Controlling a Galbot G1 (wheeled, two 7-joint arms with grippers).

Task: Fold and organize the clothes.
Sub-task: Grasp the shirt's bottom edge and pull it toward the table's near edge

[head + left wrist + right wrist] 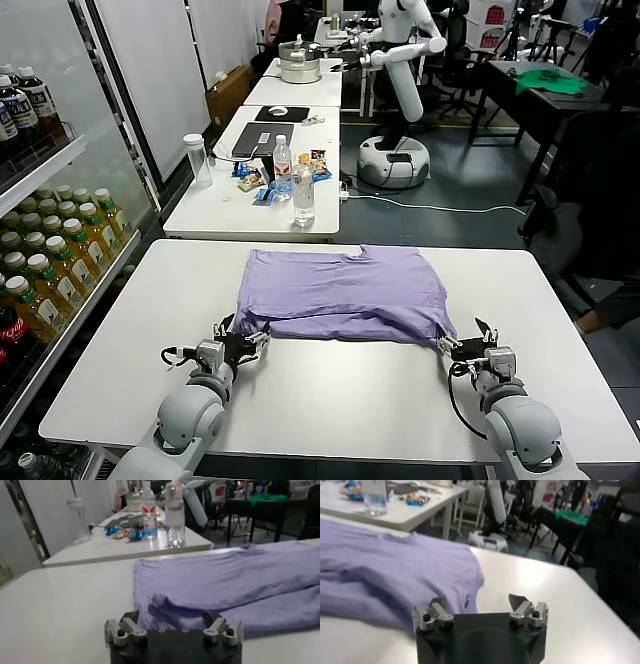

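Note:
The layers lie flat on each other along the doubled near edge (pixel 345 328). The lavender T-shirt (pixel 345 288) will stay folded as it slides toward me when I pull its near corners.
The lavender T-shirt (pixel 345 290) lies flat on the white table (pixel 330 400), folded over so that a doubled edge runs along its near side. My left gripper (pixel 243 336) is held above the table at the shirt's near left corner. Its jaws are open, and the shirt's edge (pixel 170 611) lies between the fingers (pixel 131 619). My right gripper (pixel 465 340) rests at the shirt's near right corner, also open. That corner (pixel 465 587) lies beside one finger, and the other finger (pixel 518 601) is over bare table. No printed marks show.
A second table (pixel 215 215) stands beyond, with a water bottle (pixel 304 190), a drink bottle (pixel 282 160), snacks and a tall clear cup (pixel 196 158). A drinks fridge (pixel 45 230) is on the left. Another robot (pixel 395 90) and a green cloth (pixel 550 82) are far back.

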